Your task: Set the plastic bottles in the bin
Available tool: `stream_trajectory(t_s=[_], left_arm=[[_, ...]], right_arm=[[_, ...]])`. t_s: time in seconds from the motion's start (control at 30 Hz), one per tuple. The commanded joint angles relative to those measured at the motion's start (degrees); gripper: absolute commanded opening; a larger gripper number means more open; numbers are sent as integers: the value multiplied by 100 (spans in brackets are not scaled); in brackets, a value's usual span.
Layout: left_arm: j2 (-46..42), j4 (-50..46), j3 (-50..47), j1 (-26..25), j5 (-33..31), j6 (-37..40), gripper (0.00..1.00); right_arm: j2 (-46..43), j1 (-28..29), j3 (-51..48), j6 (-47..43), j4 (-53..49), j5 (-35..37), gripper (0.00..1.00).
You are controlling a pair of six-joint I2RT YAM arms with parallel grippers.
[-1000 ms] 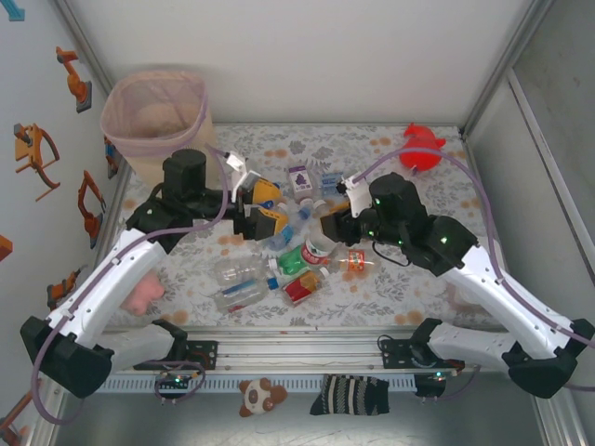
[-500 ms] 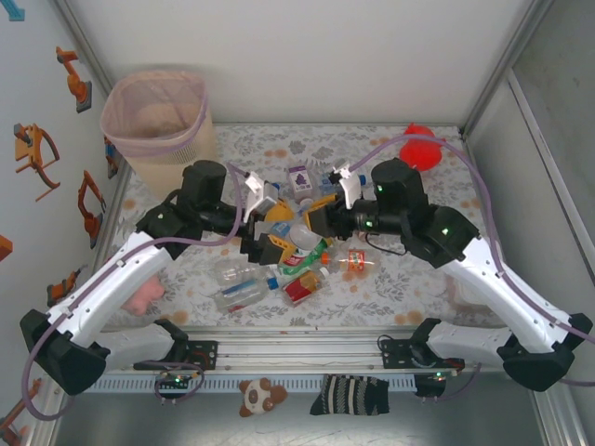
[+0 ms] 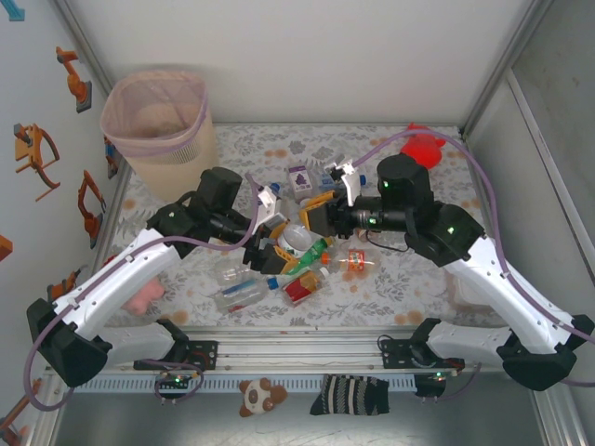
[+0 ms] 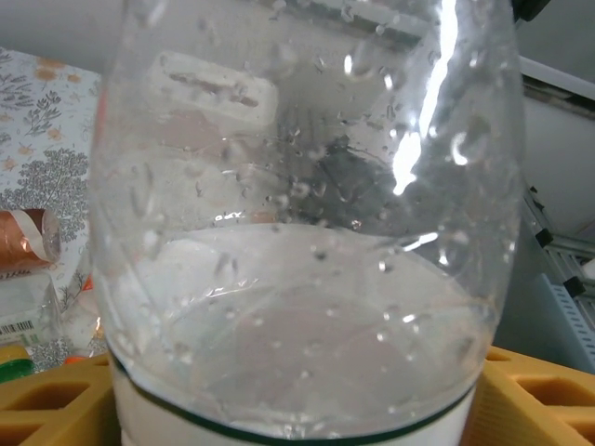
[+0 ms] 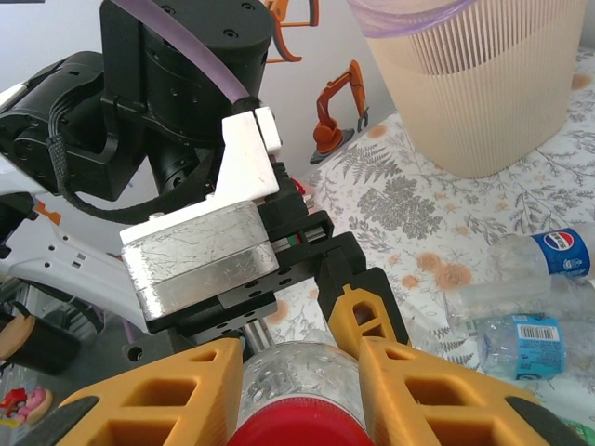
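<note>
The robot's right gripper is holding the red cap (image 5: pixel 302 424) far from the beige bin, so its left gripper should grab the bottle's body (image 3: pixel 296 240) and bring the bottle to the bin.
A clear bottle (image 3: pixel 294 236) with a red cap (image 5: pixel 299 433) hangs above the pile in mid-table. My right gripper (image 3: pixel 314 216) is shut on its cap end, the yellow fingers (image 5: pixel 177 390) pressing both sides. My left gripper (image 3: pixel 270 245) meets it from the left, open, with its fingers (image 4: pixel 56 401) flanking the bottle's body (image 4: pixel 297 232); one left finger (image 5: pixel 358 316) lies against the bottle. Beneath lie a green bottle (image 3: pixel 303 258), a red-labelled one (image 3: pixel 299 288), two clear ones (image 3: pixel 237 270) and an orange-labelled one (image 3: pixel 357 260). The beige bin (image 3: pixel 158 116) stands at the far left.
A purple-labelled bottle (image 3: pixel 297 177) lies behind the pile. A red plush (image 3: pixel 423 147) sits at the far right, a pink plush (image 3: pixel 144 295) under my left arm. Blue-labelled bottles (image 5: pixel 548 253) lie in front of the bin (image 5: pixel 483 84). Walls close in left and right.
My right gripper lifted the clear bottle off the pile and carried it left. My left gripper swung right and down until its fingers came around the same bottle.
</note>
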Motion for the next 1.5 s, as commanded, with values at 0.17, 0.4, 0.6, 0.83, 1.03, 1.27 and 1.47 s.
stream_trajectory(t_s=[0.17, 0.4, 0.6, 0.83, 1.03, 1.27, 1.47], left_arm=[[-183, -232, 172, -67, 148, 256, 67], [-192, -370, 246, -70, 47, 396, 62], [-159, -450, 331, -68, -191, 396, 61], [-143, -405, 409, -8, -915, 333, 61], [-105, -181, 540, 298, -2067, -139, 60], [89, -355, 1085, 938, -3425, -573, 60], [477, -613, 1968, 1705, -4072, -840, 59]], right_arm=[[-31, 39, 235, 73, 115, -101, 23], [-47, 38, 210, 95, 127, -10, 26], [-127, 41, 189, 42, -36, 382, 51], [-367, 38, 176, -86, -335, 1304, 74], [-630, 22, 75, -116, -499, 2087, 80], [-717, -64, -62, -187, -682, 2494, 81], [-691, -120, -150, -201, -684, 2475, 81]])
